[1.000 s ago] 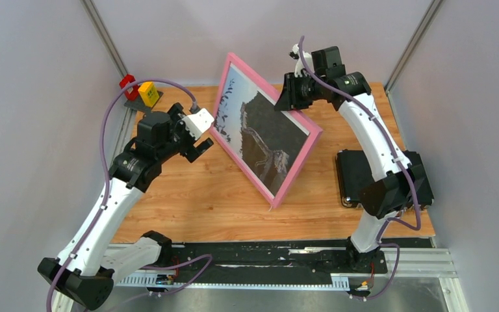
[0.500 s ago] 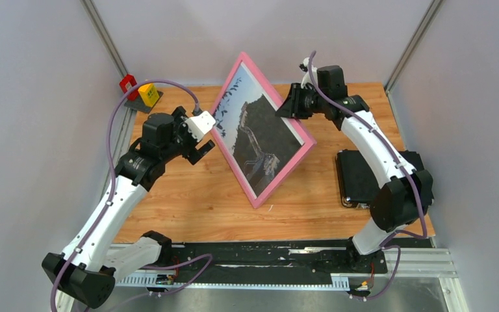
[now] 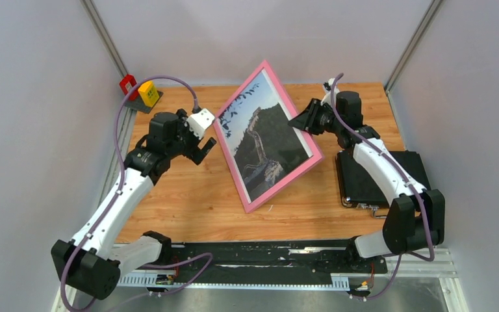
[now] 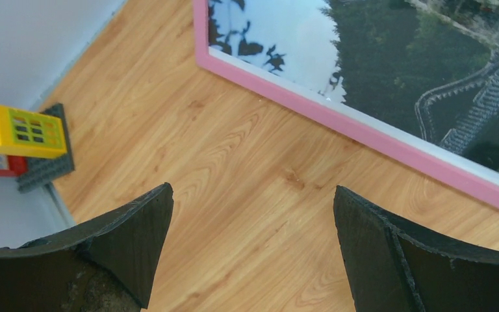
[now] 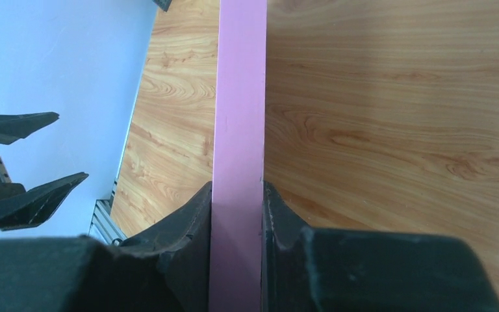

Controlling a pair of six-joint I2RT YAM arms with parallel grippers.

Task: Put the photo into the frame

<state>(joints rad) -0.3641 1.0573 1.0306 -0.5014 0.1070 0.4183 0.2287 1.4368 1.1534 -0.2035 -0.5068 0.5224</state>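
Observation:
The robot's right gripper should keep lowering the pink frame's edge until it lies flat and then let go, with the photo face up (image 3: 260, 138) in the frame above clear wood (image 3: 329, 147).
The pink frame (image 3: 284, 184) holds the photo (image 3: 266, 140) of a wall over dark hills behind its pane, face up and tilted. Its near corner is down by the table. My right gripper (image 3: 304, 120) is shut on the frame's right edge; in the right wrist view the pink edge (image 5: 239, 97) runs between the closed jaws of the gripper (image 5: 237, 188). My left gripper (image 3: 203, 148) is open and empty, just left of the frame. In the left wrist view the gripper (image 4: 253, 195) hovers over bare wood, with the frame's border (image 4: 377, 140) and the photo (image 4: 429, 58) beyond it.
A black case (image 3: 370, 175) lies on the table at the right, under the right arm. Red and yellow toy blocks (image 3: 140, 91) on a dark plate stand at the back left corner, also in the left wrist view (image 4: 23, 130). Grey walls close in both sides.
The right arm has swung the frame down and to the right, so it leans much flatter toward the table. The left gripper has stayed open and come down a little.

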